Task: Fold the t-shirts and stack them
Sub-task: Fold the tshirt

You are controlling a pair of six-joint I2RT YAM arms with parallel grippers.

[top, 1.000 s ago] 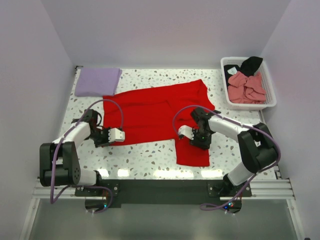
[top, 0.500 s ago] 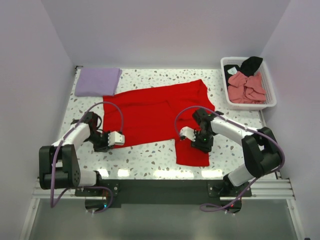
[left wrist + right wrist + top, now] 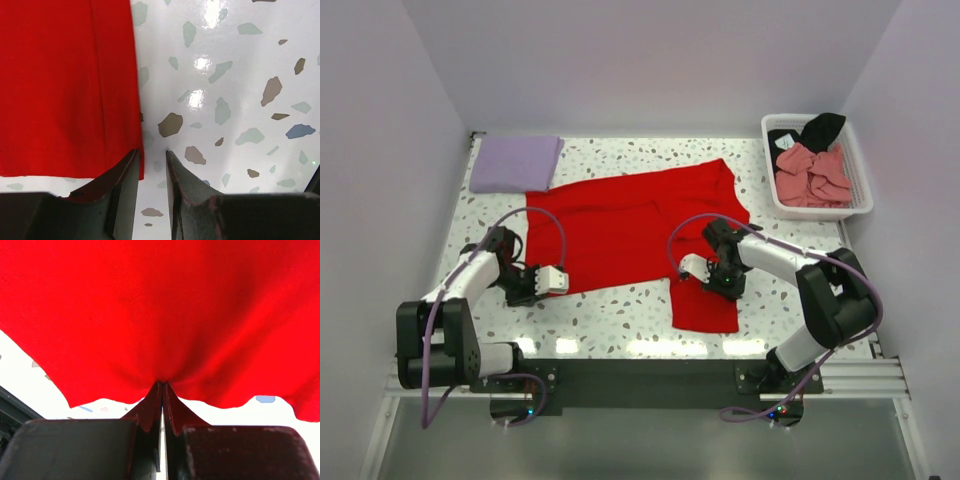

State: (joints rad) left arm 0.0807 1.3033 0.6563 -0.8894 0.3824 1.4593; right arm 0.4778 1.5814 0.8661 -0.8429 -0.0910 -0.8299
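Note:
Next, I open my left gripper's fingers, move over the t-shirt's corner [image 3: 141, 162] and pinch it, because only a sliver of the red t-shirt's near corner [image 3: 142, 171] reaches between the fingers.
A bright red cloth [image 3: 620, 225] lies spread on the speckled table, with a flap hanging toward the near edge. My right gripper [image 3: 722, 284] is shut and pinches a bunched fold of it [image 3: 160, 305]; its tips [image 3: 162, 384] show at the fold. My left gripper [image 3: 530, 288] is low at the cloth's near left corner. In the left wrist view its jaws [image 3: 152, 152] stand a little apart over bare table, and the red hem [image 3: 65, 85] reaches the left finger. A folded lavender t-shirt [image 3: 515, 163] lies at the far left.
A white slatted basket [image 3: 861, 200] stands at the far right and holds a salmon-pink t-shirt [image 3: 812, 175] and a black one [image 3: 817, 130]. Pale walls close in the table on three sides.
My left gripper has slid a little toward the near edge, staying at the cloth's corner. My right gripper has barely moved and has now closed on the red cloth.

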